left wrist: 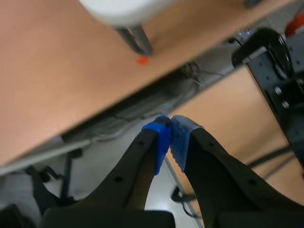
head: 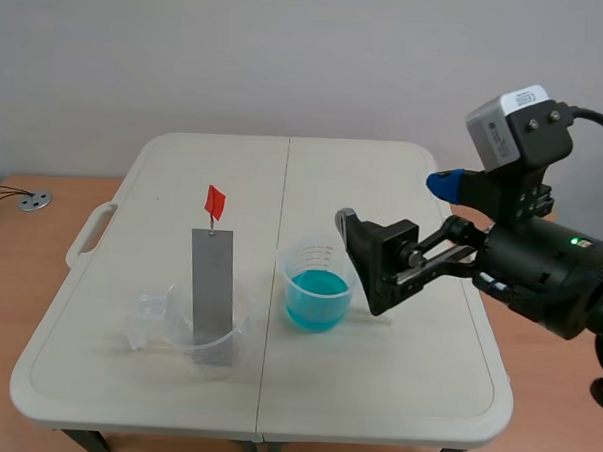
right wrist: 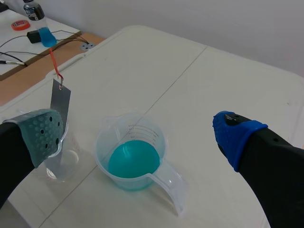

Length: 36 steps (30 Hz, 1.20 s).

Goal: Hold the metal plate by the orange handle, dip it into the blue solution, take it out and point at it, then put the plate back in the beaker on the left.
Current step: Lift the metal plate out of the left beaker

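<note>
The orange handle is joined by a thin link to a hole in the metal plate, so the plate will hang straight down when I lift it.
The grey metal plate stands upright in the clear beaker at the table's left, with its orange handle on top. The beaker of blue solution sits just right of it. My right gripper hangs open right of and slightly above the blue beaker, with nothing between its fingers. In the right wrist view the blue beaker lies ahead of the open right gripper, and the plate rises by the grey-green pad. My left gripper is shut on nothing, off the table over the floor.
The white folding table has a carry handle on its left edge. A table leg and cables show in the left wrist view. A side desk with cables and a tape roll stands beyond the table.
</note>
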Available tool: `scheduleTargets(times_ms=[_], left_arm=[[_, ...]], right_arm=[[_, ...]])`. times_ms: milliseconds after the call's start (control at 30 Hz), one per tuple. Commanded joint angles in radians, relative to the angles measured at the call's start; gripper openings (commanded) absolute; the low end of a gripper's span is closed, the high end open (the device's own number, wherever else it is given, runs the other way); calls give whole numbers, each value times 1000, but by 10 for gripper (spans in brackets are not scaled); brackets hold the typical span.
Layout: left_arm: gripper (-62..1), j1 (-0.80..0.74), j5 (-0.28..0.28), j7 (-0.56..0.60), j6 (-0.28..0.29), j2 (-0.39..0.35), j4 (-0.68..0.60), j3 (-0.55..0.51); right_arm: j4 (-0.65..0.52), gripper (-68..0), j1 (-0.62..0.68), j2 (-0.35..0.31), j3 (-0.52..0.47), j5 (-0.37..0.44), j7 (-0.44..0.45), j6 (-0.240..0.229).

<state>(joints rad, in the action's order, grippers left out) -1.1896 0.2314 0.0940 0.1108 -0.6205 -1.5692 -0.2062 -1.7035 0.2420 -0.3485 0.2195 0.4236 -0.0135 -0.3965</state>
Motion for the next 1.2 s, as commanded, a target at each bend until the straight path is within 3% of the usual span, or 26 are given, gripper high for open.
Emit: scheduleTargets(times_ms=[0, 233, 467, 800, 1167], left_arm=[[-594, 25, -21, 12, 19, 5, 10, 15], [-594, 127, -47, 10, 73, 5, 162, 98], [-594, 249, -124, 7, 96, 5, 280, 190], [-594, 380, -124, -54, 100, 14, 404, 296], [-594, 462, -124, -95, 114, 14, 493, 364]], right_arm=[[4, -12, -36, 3, 15, 7, 11, 3], [111, -12, -166, 11, 140, 3, 12, 4], [251, -12, -292, 61, 245, 3, 12, 4], [401, -12, -427, 141, 365, -31, 28, 4], [507, -12, -517, 180, 458, -35, 92, 3]])
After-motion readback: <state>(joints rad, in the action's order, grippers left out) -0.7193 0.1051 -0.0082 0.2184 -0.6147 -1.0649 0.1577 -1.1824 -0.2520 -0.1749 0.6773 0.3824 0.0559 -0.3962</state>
